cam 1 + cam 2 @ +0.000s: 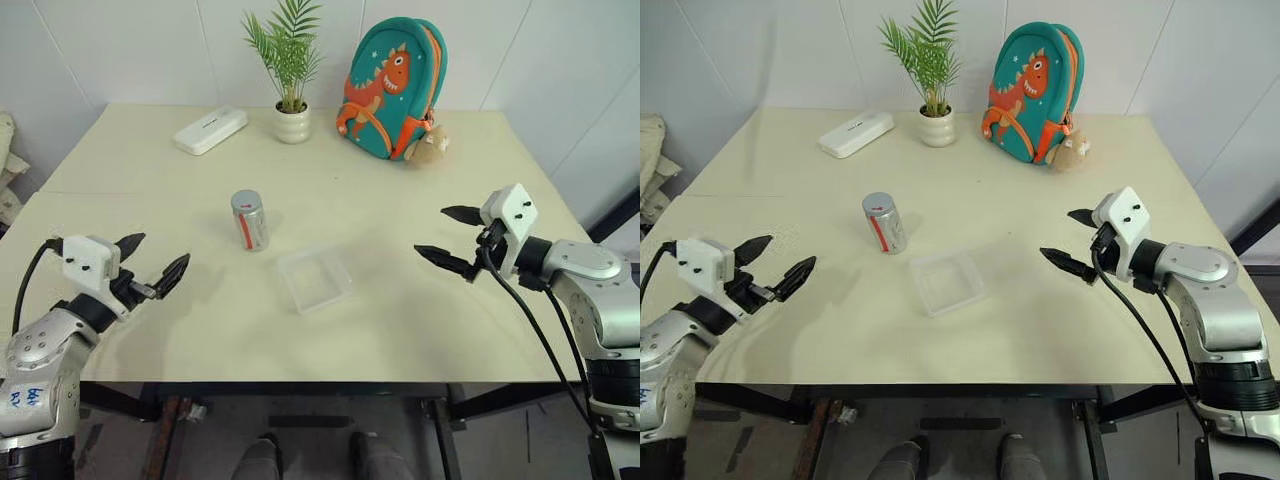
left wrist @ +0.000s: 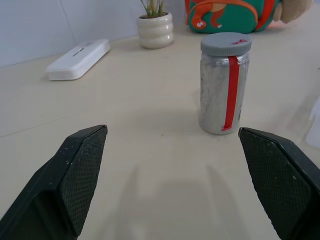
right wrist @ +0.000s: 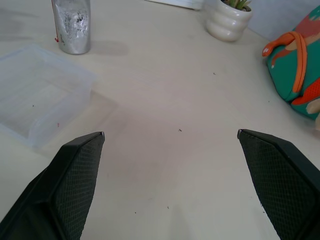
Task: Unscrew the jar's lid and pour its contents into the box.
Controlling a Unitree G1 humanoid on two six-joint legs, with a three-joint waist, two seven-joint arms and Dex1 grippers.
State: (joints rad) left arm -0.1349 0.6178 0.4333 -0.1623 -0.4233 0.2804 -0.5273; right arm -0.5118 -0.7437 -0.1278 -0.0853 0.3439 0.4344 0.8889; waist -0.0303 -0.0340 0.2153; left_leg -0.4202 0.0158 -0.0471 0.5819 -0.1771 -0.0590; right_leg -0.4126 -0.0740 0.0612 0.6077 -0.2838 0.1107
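My left gripper keeps going forward until its open fingers can close below the grey lid (image 1: 249, 215), since they face the upright jar's body (image 1: 251, 225) across clear table.
The jar (image 1: 249, 221) stands upright near the middle of the table, silvery with a red stripe, its grey lid (image 2: 225, 43) screwed on. Its contents are hidden inside. Just right of it and nearer to me lies the box (image 1: 314, 279), shallow, clear and with nothing in it. My left gripper (image 1: 151, 259) hovers open over the table's near left part, pointing toward the jar and well short of it. On the right, my right gripper (image 1: 452, 237) is open too, aimed left toward the box with a gap between them. Neither holds anything.
Along the far edge of the cream table (image 1: 400, 330) stand a white oblong case (image 1: 210, 130), a white ribbed pot with a green plant (image 1: 291, 121) and a teal dinosaur backpack (image 1: 393, 88) with a small plush toy (image 1: 430, 146).
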